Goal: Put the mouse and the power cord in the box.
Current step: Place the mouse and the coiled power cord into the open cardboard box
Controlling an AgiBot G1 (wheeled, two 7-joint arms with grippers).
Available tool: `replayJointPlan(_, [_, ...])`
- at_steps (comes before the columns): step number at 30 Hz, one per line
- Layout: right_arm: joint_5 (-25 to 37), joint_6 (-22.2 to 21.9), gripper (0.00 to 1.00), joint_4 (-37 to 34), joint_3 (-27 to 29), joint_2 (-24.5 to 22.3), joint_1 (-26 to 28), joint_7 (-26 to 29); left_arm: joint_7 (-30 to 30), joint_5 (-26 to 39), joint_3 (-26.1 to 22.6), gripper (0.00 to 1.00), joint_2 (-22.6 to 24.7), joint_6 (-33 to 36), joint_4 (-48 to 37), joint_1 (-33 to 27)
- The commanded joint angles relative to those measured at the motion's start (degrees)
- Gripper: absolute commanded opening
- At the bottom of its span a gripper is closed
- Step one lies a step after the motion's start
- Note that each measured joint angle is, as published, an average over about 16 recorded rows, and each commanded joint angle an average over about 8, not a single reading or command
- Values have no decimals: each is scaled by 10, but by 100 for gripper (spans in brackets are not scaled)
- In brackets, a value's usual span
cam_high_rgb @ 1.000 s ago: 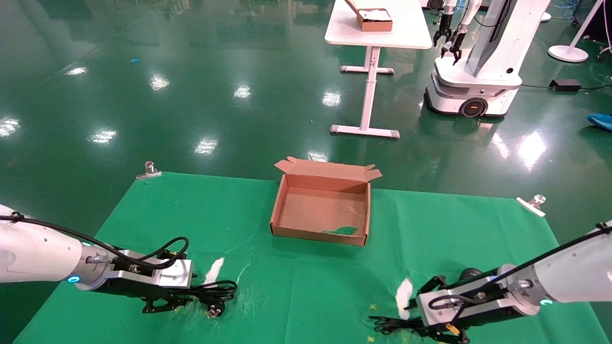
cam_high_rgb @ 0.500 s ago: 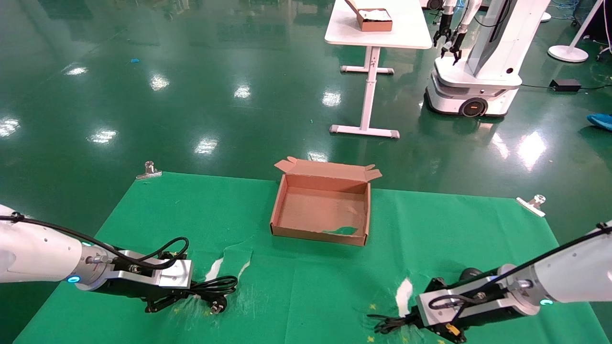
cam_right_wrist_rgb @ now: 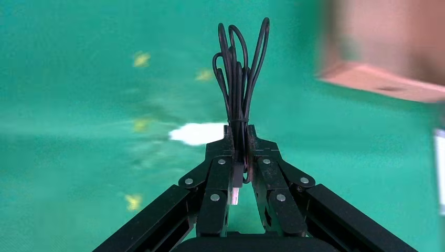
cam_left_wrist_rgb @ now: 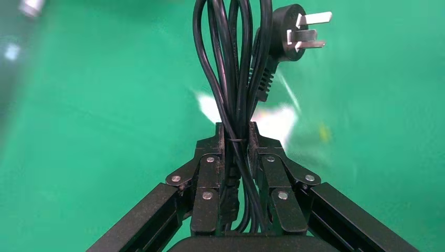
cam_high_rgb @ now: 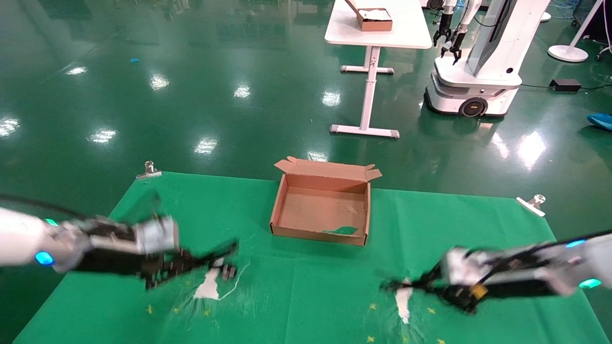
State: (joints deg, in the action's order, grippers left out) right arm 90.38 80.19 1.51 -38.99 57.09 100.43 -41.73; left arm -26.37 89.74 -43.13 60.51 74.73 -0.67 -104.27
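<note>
The robot's two grippers are holding things for the same small box [cam_high_rgb: 321,207], so the left gripper should keep the power cord [cam_high_rgb: 229,270] up and to the side while the right gripper places the mouse first.
The box [cam_high_rgb: 318,235], brown cardboard and open, stands at the middle far side of the green cloth. My left gripper [cam_high_rgb: 189,263] is to its near left, raised off the cloth and shut on the power cord [cam_left_wrist_rgb: 231,68]. The cord's loops and pronged plug [cam_left_wrist_rgb: 294,37] stick out past the fingertips. My right gripper [cam_high_rgb: 428,283] is to the box's near right, shut on the thin bundled cable [cam_right_wrist_rgb: 239,68] of the mouse. The mouse body is hidden. A corner of the box [cam_right_wrist_rgb: 388,52] shows in the right wrist view.
White tears show in the green cloth [cam_high_rgb: 209,286] under each arm. Metal clips [cam_high_rgb: 149,169] hold the cloth's far corners. Beyond the table's far edge, on the green floor, stand a white table [cam_high_rgb: 377,28] and another robot [cam_high_rgb: 478,71].
Both arms have lifted off the cloth and swung away from the near edge. The power cord rose with the left gripper and the thin cable bundle with the right.
</note>
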Motion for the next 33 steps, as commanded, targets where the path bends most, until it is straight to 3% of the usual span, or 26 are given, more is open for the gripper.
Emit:
replayJointPlan(1, [-14,17,0,-3,10,-22,16,6,17,-23,16,0,-16,29,-9,-19])
replayJointPlan(8, [-32,16,0,18,23,-50,93,43,104,-92,64,0,-27,50,-35,-68])
replayJointPlan(15, [-62,-43,0,37,44,35,122,84,180,-137,94,0,29,-42,-36,-103])
replayJointPlan(19, [-83,-112,0,24,58,106,100,91,210,-152,103,0,61,-110,-29,-118])
replayJointPlan(22, [-99,-202,0,6,70,156,72,94,219,-158,106,0,74,-145,-20,-127])
replayJointPlan(27, [-124,-326,0,-6,87,202,11,102,223,-158,106,0,73,-147,-8,-132])
replayJointPlan(31, [-125,-335,3,7,87,206,-26,103,220,-147,99,0,60,-107,-2,-129])
replayJointPlan(33, [-122,-323,24,16,83,206,-38,104,218,-141,94,0,51,-84,-2,-125])
